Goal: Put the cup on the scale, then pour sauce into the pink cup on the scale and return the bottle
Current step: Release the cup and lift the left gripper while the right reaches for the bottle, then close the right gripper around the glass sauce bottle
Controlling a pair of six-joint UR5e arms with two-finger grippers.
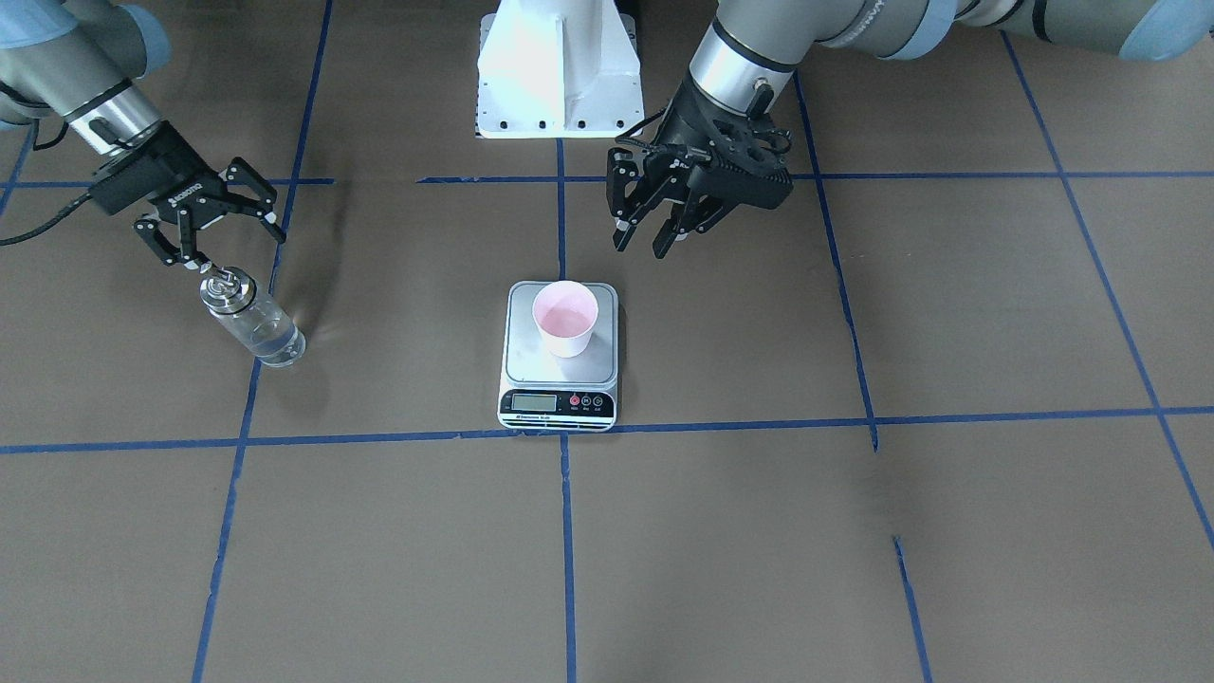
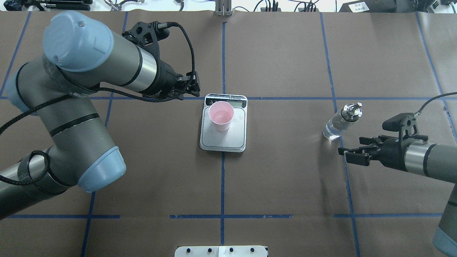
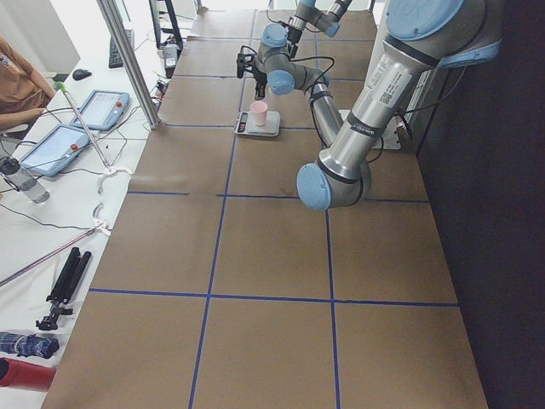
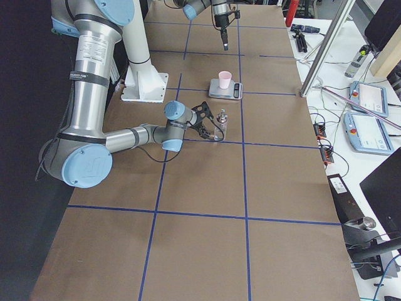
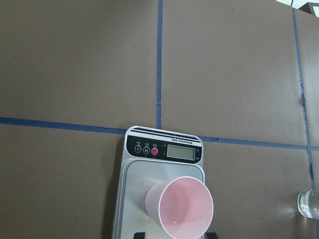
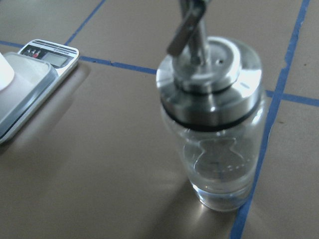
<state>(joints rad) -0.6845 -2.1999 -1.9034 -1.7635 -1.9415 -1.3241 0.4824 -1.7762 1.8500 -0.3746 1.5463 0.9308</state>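
Note:
My right gripper needs to turn level and face the bottle straight on before it closes around the bottle's glass body (image 1: 266,329), because it is slanting down at the bottle's pourer top (image 1: 228,288).
The pale pink cup (image 1: 566,318) stands upright on the silver scale (image 1: 520,356), also in the overhead view (image 2: 221,115) and the left wrist view (image 5: 182,209). My left gripper (image 1: 656,232) is open and empty, hovering high above the scale's left side (image 2: 192,89). The clear glass bottle (image 1: 248,318) with a silver pourer top stands on the table to my right (image 2: 339,123), with clear liquid in its lower part (image 6: 219,179). My right gripper (image 1: 223,249) is open and empty, close to the bottle's top but apart from it (image 2: 347,155).
The white robot base mount (image 1: 560,71) is behind the scale. Blue tape lines cross the brown table (image 2: 278,171). An operators' bench with tablets (image 3: 60,145) and a metal post (image 3: 128,60) border the far table edge.

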